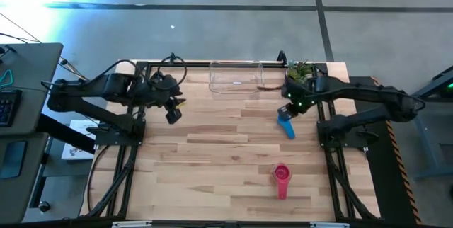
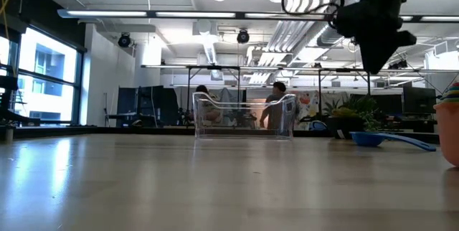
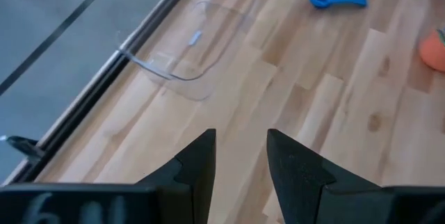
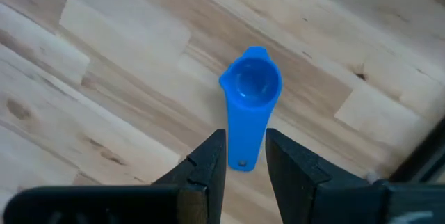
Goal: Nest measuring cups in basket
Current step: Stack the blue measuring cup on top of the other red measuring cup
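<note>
My right gripper should continue to move down toward the measuring cup's rim (image 4: 279, 89) until its open fingers are on both sides of it, because the blue measuring cup's bowl (image 4: 252, 83) faces up ahead of those fingers.
A blue measuring cup (image 1: 287, 127) lies flat on the table near the right arm, its bowl (image 4: 252, 83) pointing away from my right gripper (image 4: 246, 163). That gripper is open and hovers above the cup's bowl end, well off the table in the low view (image 2: 374, 53). A pink cup (image 1: 282, 177) lies nearer the table's near edge. The clear basket (image 1: 236, 78) stands at the far edge; nothing shows inside it. My left gripper (image 1: 172, 112) is open and raised over the table's left part, with bare wood below it (image 3: 240, 161).
A small green potted plant (image 1: 300, 71) stands at the far right corner beside the basket, close to the right arm. The wood between the two arms and toward the near edge is bare apart from the pink cup. People show in the room beyond the table (image 2: 276, 105).
</note>
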